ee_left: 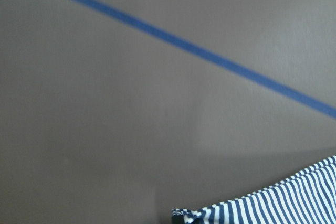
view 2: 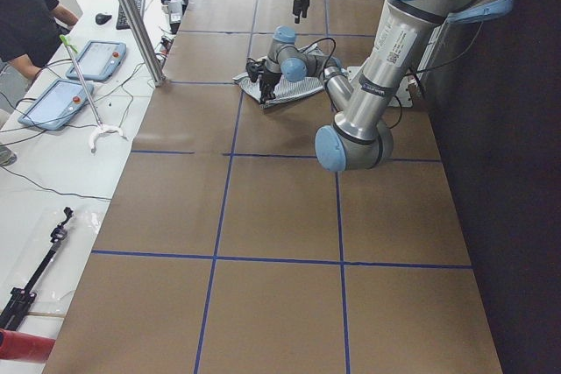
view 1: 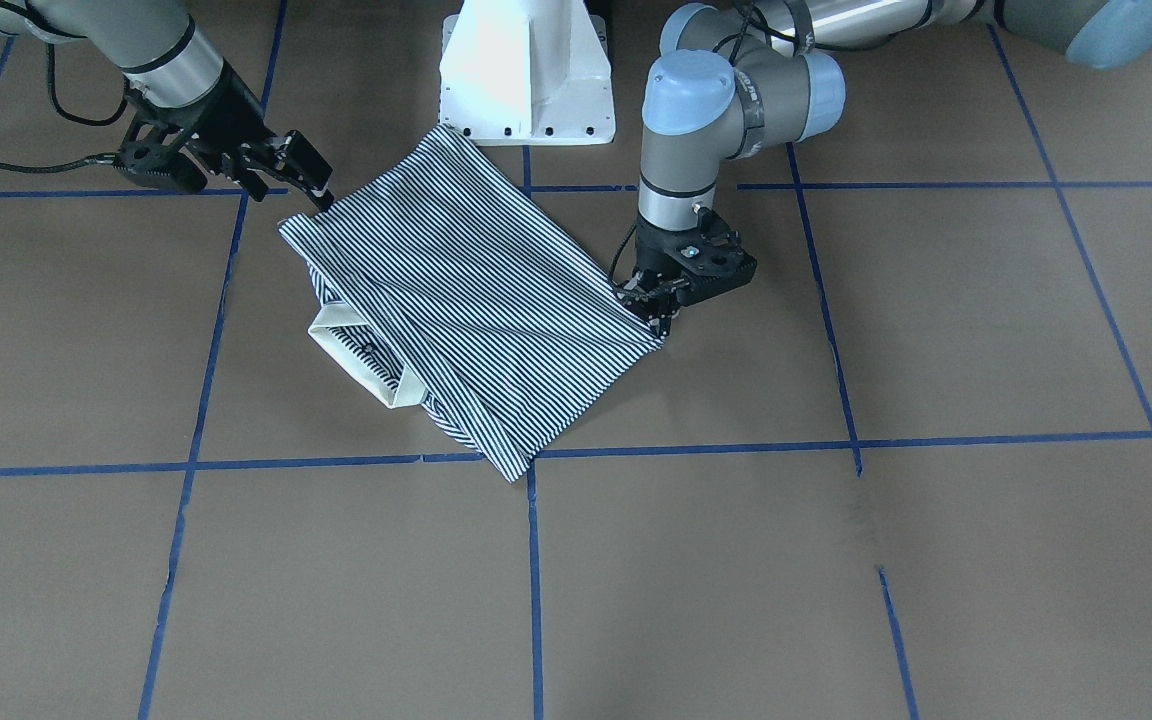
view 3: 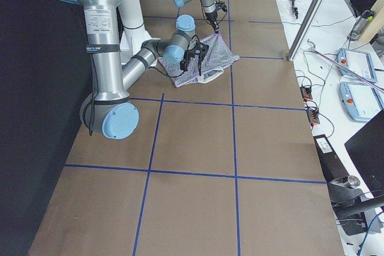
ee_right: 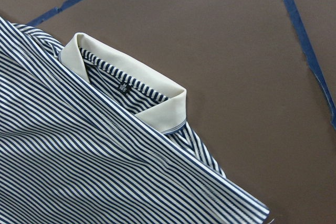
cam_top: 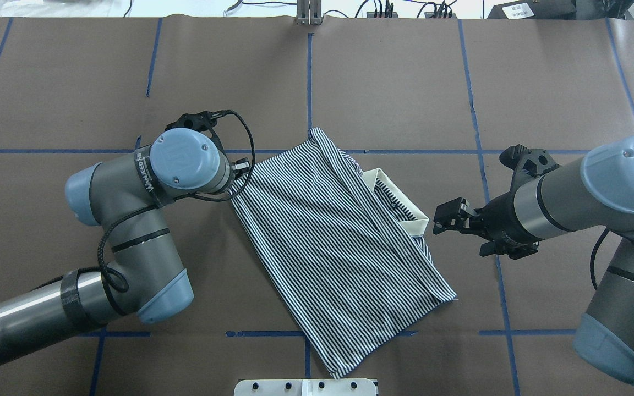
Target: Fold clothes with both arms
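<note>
I should keep pulling the slanted shirt's corner (view 1: 659,342) away from the pedestal with my left gripper, which is gripping it, until the shirt is straight, because there is open table ahead (view 1: 675,486).
The striped polo shirt (view 1: 476,300) lies folded on the brown table, slanted, and shows in the overhead view (cam_top: 328,242) too. Its cream collar (cam_top: 399,206) sticks out on the side toward my right arm, and shows in the upper left part of the right wrist view (ee_right: 131,77). My left gripper (view 1: 658,318) is low at the shirt's corner, fingers together and touching the fabric; in the overhead view (cam_top: 241,168) the wrist mostly hides it. The left wrist view shows mostly bare table and a blue tape line, with a bit of the shirt at the bottom edge. My right gripper (cam_top: 439,223) is open and empty, raised beside the collar.
The white pedestal base (view 1: 526,70) stands just behind the shirt's back corner. Blue tape lines (view 1: 536,450) grid the brown table. In the left side view an operator (view 2: 26,15) and tablets (view 2: 57,102) are at the white bench along the table's left edge.
</note>
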Tool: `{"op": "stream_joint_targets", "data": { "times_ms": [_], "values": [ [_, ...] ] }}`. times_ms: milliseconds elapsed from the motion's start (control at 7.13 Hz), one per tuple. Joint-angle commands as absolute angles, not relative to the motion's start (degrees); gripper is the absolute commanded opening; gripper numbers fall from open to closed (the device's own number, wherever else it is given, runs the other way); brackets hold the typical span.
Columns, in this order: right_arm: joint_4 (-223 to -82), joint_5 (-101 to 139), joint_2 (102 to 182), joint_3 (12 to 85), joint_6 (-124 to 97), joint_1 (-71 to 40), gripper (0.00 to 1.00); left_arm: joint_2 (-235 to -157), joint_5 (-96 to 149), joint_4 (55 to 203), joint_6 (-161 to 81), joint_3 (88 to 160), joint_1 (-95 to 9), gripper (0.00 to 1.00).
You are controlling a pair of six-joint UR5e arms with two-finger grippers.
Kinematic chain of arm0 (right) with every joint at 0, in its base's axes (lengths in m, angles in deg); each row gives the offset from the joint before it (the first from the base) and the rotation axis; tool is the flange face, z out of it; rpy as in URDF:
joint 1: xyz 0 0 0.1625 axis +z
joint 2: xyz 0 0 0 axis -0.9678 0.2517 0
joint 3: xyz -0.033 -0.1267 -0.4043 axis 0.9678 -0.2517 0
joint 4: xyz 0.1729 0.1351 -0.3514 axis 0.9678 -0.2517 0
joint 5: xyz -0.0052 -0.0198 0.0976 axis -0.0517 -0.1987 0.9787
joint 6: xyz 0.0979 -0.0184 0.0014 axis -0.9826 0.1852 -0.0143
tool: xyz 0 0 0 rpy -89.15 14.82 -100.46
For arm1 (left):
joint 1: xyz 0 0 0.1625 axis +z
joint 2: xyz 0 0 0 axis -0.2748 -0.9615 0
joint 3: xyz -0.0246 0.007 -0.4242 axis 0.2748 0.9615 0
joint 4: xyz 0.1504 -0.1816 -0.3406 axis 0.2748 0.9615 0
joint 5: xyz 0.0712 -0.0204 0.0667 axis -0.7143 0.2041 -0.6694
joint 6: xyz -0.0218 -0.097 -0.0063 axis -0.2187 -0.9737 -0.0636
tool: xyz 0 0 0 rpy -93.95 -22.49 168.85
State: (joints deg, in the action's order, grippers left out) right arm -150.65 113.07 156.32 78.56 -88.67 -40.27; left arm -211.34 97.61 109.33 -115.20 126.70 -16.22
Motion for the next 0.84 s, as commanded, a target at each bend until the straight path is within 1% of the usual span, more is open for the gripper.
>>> {"op": "stream_joint_targets", "data": {
  "times_ms": [0, 140, 280, 561, 701],
  "values": [
    [-150.62, 111.95, 156.25, 77.59, -88.84, -40.35, 1.0, -214.07, 97.2, 113.0, -109.3, 121.52, -19.98, 0.0],
    [-150.62, 111.77, 156.17, 77.59, -88.93, -40.27, 1.0, -215.04, 95.63, 114.4, -106.75, 120.91, -20.69, 0.0],
    [-150.62, 111.5, 155.99, 77.59, -88.93, -40.27, 1.0, -216.35, 92.74, 119.2, -104.55, 117.42, -20.87, 0.0],
    [-150.62, 110.98, 155.9, 77.5, -88.93, -40.18, 1.0, -220.21, 88.34, 134.99, -102.69, 104.36, -20.96, 0.0],
    [-150.62, 110.97, 155.9, 77.59, -89.02, -40.18, 1.0, -221.1, 86.67, 137.16, -101.11, 102.55, -21.4, 0.0]
  ]
}}
